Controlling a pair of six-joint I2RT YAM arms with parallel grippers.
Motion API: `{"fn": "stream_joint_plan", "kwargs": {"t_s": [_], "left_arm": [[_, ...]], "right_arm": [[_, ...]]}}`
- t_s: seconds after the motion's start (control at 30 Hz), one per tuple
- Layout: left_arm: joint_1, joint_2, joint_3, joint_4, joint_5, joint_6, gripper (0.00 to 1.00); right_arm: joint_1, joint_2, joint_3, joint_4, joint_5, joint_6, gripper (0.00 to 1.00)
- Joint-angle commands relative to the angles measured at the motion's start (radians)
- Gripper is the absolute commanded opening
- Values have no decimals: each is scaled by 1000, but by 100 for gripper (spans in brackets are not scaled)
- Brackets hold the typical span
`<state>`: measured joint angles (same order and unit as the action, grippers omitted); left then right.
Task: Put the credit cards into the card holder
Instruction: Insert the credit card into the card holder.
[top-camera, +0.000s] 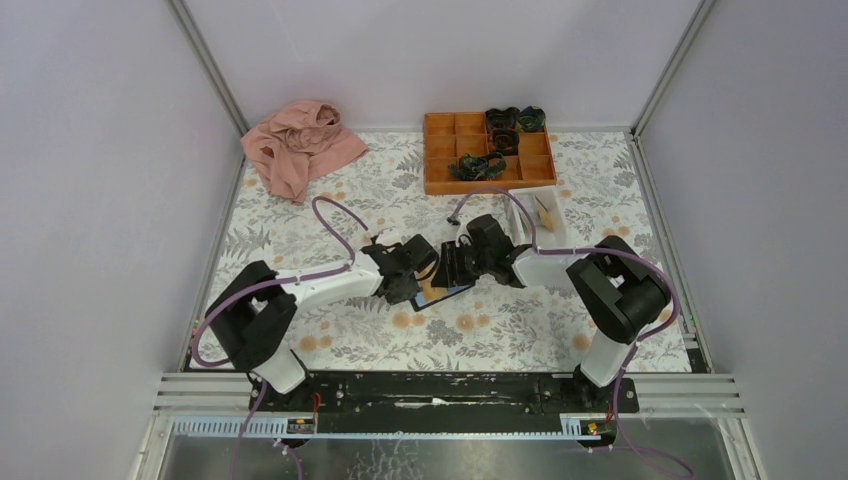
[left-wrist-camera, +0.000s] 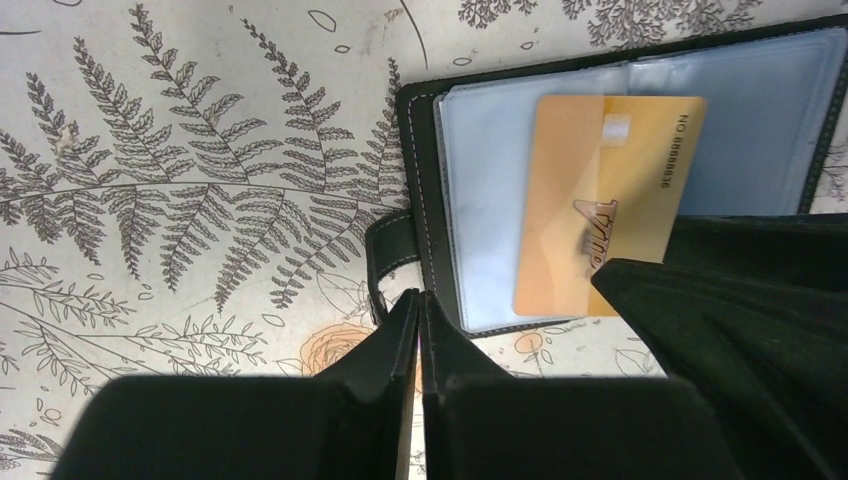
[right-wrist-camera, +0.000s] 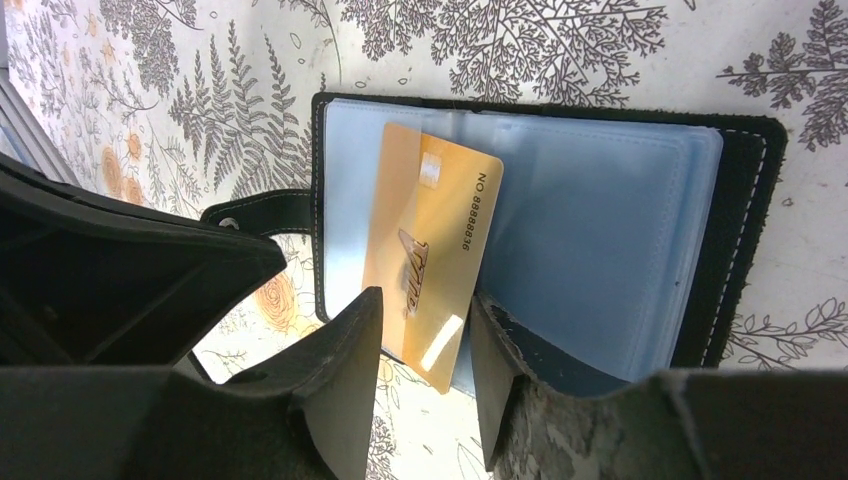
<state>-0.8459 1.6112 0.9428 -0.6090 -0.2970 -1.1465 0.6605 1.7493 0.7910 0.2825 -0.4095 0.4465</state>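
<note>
I should push the card's exposed edge (right-wrist-camera: 481, 235) in with my right gripper's fingers closed, because the credit card sits at a slant and only partway in the card holder's pocket (right-wrist-camera: 396, 215).
The card holder (top-camera: 458, 291) (left-wrist-camera: 480, 190) (right-wrist-camera: 610, 220) lies open on the floral cloth, black with light-blue pocket panels. An orange-yellow credit card (top-camera: 431, 290) (left-wrist-camera: 600, 200) (right-wrist-camera: 430, 230) lies slanted on it. The card's left long side looks tucked under a clear panel and its near end juts past the holder's edge. My right gripper (top-camera: 457, 265) (right-wrist-camera: 425, 330) is open, with the card's jutting end between its fingers and a gap on the left side. My left gripper (top-camera: 408, 275) (left-wrist-camera: 420, 300) is shut, tips by the holder's strap (left-wrist-camera: 385, 255). A tan card (top-camera: 546, 213) stands in the white tray.
A small white tray (top-camera: 533, 222) sits just behind the right gripper. An orange compartment tray (top-camera: 440, 155) with dark items is at the back. A pink cloth (top-camera: 298, 148) lies back left. Metal rails edge the table.
</note>
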Motion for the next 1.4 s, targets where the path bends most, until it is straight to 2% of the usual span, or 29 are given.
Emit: {"fn": "stream_joint_plan", "kwargs": {"t_s": [0.0, 0.63, 0.73, 0.9, 1.07, 1.37], "left_arm": [[-13, -42, -11, -45, -35, -35, 7], [-31, 24, -40, -32, -43, -45, 3], [-32, 23, -47, -28, -43, -48, 2], [-30, 28, -48, -26, -43, -48, 2], [-32, 35, -43, -26, -41, -45, 2], [-31, 41, -45, -26, -43, -42, 2]], "right_arm": [[13, -10, 8, -161, 38, -40, 46], [14, -1, 111, -232, 114, -101, 46], [14, -22, 107, -220, 148, -98, 41], [14, -37, 104, -205, 185, -95, 24], [13, -55, 95, -178, 216, -85, 15], [13, -33, 117, -172, 232, -80, 13]]}}
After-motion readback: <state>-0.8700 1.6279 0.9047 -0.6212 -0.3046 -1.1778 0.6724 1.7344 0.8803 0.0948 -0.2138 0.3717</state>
